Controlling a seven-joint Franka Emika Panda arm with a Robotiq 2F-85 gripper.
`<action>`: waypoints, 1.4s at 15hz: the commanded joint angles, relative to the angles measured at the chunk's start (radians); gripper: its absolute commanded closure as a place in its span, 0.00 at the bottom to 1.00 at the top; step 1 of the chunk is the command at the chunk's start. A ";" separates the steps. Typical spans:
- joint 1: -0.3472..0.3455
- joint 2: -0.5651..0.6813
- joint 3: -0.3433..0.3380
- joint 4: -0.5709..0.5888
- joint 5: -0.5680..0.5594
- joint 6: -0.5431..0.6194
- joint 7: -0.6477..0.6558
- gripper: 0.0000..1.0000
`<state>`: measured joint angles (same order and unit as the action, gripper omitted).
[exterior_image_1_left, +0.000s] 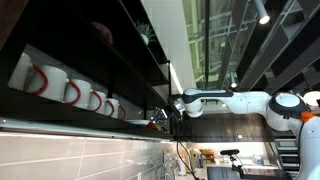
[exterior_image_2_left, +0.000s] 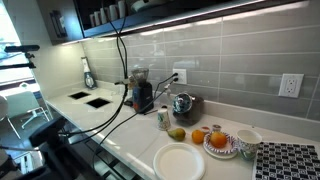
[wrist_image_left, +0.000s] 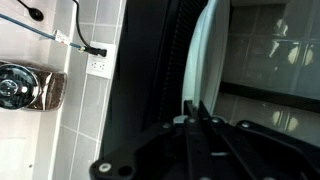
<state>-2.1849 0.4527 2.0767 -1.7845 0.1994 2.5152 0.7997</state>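
Observation:
The white plate (wrist_image_left: 207, 55) reaches from my fingers well in over the dark shelf (wrist_image_left: 176, 62). My gripper should keep lowering it gently until it rests there, and then let go.
In the wrist view my gripper (wrist_image_left: 196, 106) is shut, its dark fingertips pinching the near rim of a white plate (wrist_image_left: 211, 45) that is held roughly flat. The plate reaches from the fingertips in over a dark shelf. In an exterior view, the white arm (exterior_image_1_left: 235, 100) reaches across to the dark shelf unit (exterior_image_1_left: 130, 60), and the gripper (exterior_image_1_left: 172, 112) sits at the shelf's edge. The plate itself can be made out there at the gripper's fingers. The arm does not show in the exterior view of the counter.
White mugs with red handles (exterior_image_1_left: 70, 92) line the shelf. On the counter stand a handheld vacuum, a grinder (exterior_image_2_left: 141, 92), a can (exterior_image_2_left: 164, 118), oranges (exterior_image_2_left: 199, 136), a white plate (exterior_image_2_left: 178, 160) and a mug (exterior_image_2_left: 247, 143). A sink (exterior_image_2_left: 88, 99) lies farther along. Cables (exterior_image_2_left: 120, 60) hang from the arm.

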 joint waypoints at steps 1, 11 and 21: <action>0.080 -0.049 -0.079 0.065 0.005 -0.004 -0.022 0.99; 0.194 -0.082 -0.193 0.120 0.020 0.023 -0.059 0.71; -0.029 -0.065 0.011 0.066 -0.096 0.015 -0.002 0.03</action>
<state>-2.1095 0.3983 2.0114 -1.6988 0.1671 2.5440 0.7592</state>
